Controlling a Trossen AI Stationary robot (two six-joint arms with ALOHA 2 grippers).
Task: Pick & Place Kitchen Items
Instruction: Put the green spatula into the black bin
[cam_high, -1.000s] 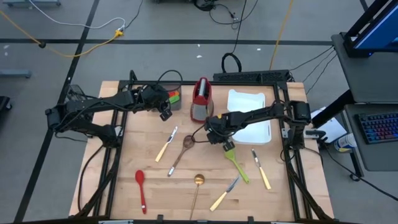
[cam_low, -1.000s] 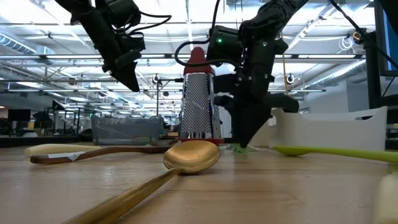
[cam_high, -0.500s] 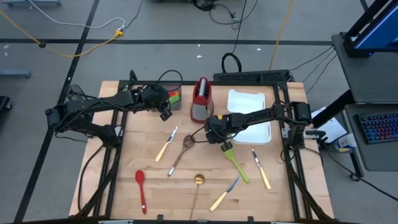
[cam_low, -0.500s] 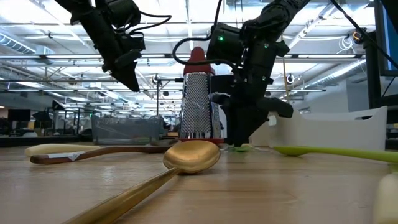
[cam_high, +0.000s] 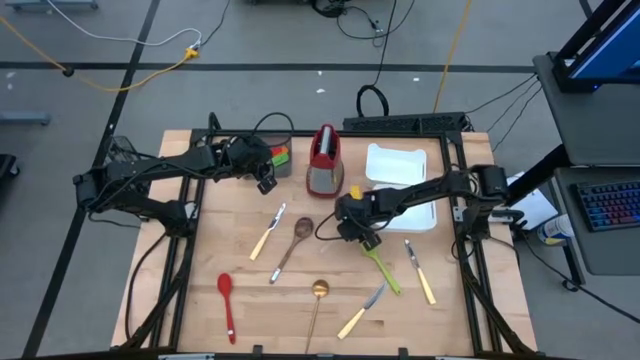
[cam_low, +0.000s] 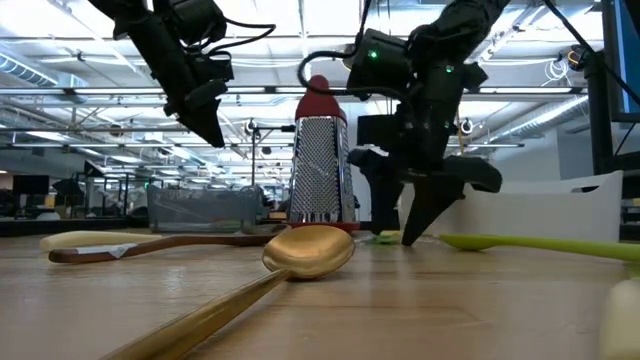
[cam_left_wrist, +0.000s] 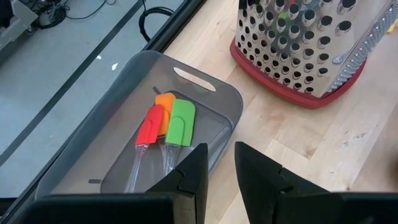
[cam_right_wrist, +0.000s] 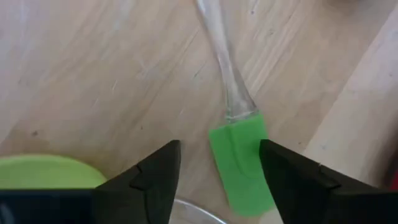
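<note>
My right gripper has the green spoon beside one finger and the other over the green spatula's edge (cam_right_wrist: 259, 132), so it should open and centre over the spatula's blade (cam_right_wrist: 240, 163).
My right gripper (cam_right_wrist: 219, 149) (cam_high: 361, 236) is open low over the table's middle. Its fingers stand on either side of the blade of a green spatula (cam_right_wrist: 239, 163) with a clear handle, which lies flat on the wood. A green spoon (cam_high: 383, 268) lies next to it, its bowl (cam_right_wrist: 43, 171) beside one finger. My left gripper (cam_left_wrist: 221, 163) (cam_high: 266, 181) hangs open by a small gap, with nothing in it. It is above a grey bin (cam_left_wrist: 208, 93) holding red, orange and green spatulas (cam_left_wrist: 166, 121).
A red-and-steel grater (cam_high: 323, 160) stands between the bin and a white tray (cam_high: 402, 195). Loose on the wood lie three yellow-handled knives (cam_high: 267, 232) (cam_high: 360, 312) (cam_high: 421, 271), a wooden spoon (cam_high: 291, 245), a red spoon (cam_high: 227, 301) and a gold spoon (cam_high: 317, 305).
My right gripper has opened wide from shut, its fingers spreading apart just above the table. It has also shifted slightly toward the table's near right and tipped a little. The green spatula now lies on the wood between the spread fingers.
</note>
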